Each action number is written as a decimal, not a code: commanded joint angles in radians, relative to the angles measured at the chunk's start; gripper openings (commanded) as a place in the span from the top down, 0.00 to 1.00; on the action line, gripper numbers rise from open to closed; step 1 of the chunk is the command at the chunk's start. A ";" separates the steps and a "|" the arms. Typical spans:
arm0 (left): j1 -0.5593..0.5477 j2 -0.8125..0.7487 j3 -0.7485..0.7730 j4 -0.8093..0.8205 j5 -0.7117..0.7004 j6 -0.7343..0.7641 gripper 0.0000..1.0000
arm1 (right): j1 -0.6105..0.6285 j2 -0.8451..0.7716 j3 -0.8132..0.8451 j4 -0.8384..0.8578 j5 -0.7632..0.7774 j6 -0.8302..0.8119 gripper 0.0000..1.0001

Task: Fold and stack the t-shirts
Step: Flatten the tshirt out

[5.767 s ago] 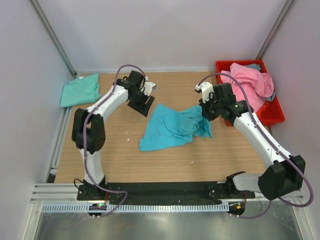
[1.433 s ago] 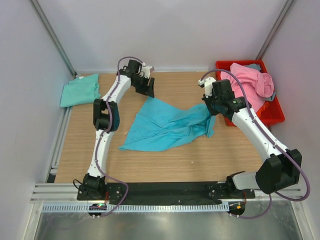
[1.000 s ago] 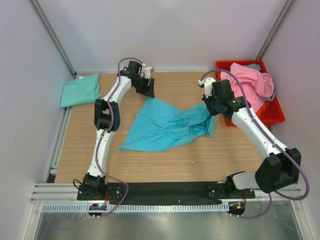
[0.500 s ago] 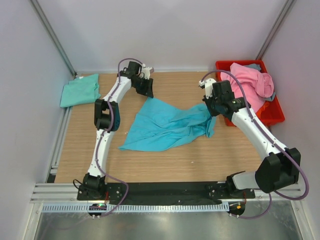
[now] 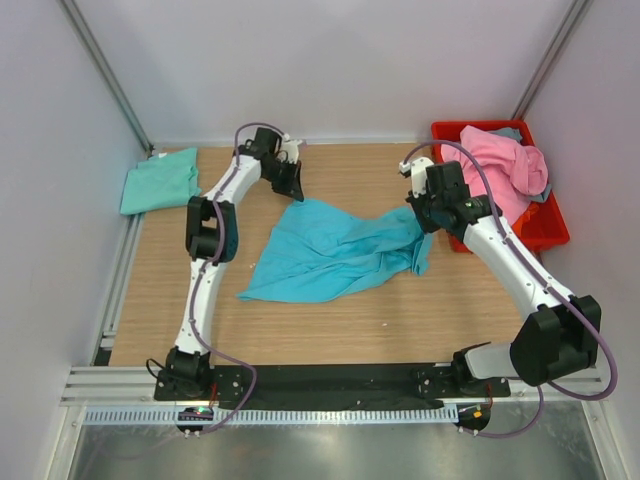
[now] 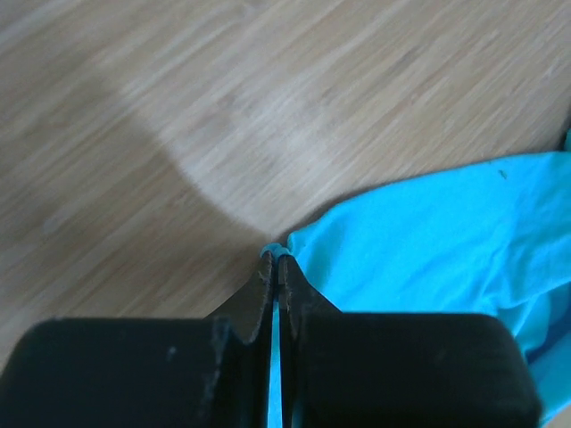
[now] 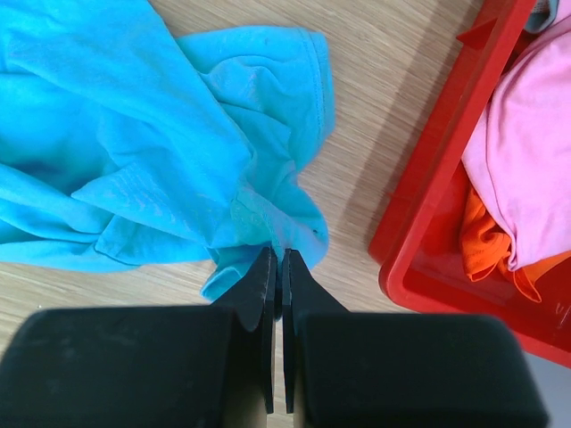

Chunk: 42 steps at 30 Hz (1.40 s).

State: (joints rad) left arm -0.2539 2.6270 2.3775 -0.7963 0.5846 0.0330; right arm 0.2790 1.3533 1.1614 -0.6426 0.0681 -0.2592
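The robot's right gripper is holding a bunched fold (image 7: 266,218) next to the red bin, so the robot should let go of the fold and then grip the shirt's far edge (image 5: 368,217) instead.
The turquoise-blue t-shirt (image 5: 330,255) lies crumpled and partly spread in the middle of the table. My left gripper (image 5: 290,192) is at its far left corner, shut on a small pinch of the hem (image 6: 275,250). At the shirt's right end, my right gripper (image 5: 418,222) is shut on a bunched fold (image 7: 278,234). A mint-green t-shirt (image 5: 160,180) lies folded at the far left. The pink t-shirt (image 5: 500,165) is heaped in the red bin, with a grey-blue one (image 5: 507,131) peeking out behind it.
The red bin (image 5: 545,235) stands at the back right, close to my right gripper; its corner (image 7: 437,178) holds the pink cloth and some orange cloth (image 7: 486,250). Bare wooden table (image 5: 330,330) lies in front of the shirt. Side walls close in the table.
My left gripper's jaws have closed from open onto the turquoise shirt's far corner. The right arm has barely moved, but the shirt is spread wider to the left.
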 commanded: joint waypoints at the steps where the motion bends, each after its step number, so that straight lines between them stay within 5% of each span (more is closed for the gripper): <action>1: 0.025 -0.114 -0.081 -0.041 0.044 0.002 1.00 | -0.008 -0.013 0.001 0.043 0.010 -0.005 0.99; 6: 0.062 -0.445 -0.456 0.120 0.089 -0.027 1.00 | -0.008 -0.028 0.018 0.043 0.019 -0.005 0.99; 11: 0.068 -0.767 -0.590 0.103 0.063 0.021 1.00 | -0.006 -0.028 0.078 0.024 0.019 -0.015 0.99; 24: 0.114 -1.306 -0.839 0.032 -0.029 0.081 1.00 | -0.008 -0.071 0.098 0.008 -0.024 -0.031 0.99; 36: 0.128 -1.434 -1.003 -0.030 -0.048 0.079 1.00 | 0.043 0.230 0.193 0.006 -0.186 -0.092 0.99; 42: 0.130 -1.444 -1.066 -0.031 -0.057 0.087 1.00 | 0.092 0.512 0.447 -0.008 -0.180 -0.120 0.99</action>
State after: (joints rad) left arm -0.1341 1.2049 1.3167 -0.8387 0.5301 0.1123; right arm 0.3431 1.7878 1.4673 -0.6811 -0.0982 -0.3504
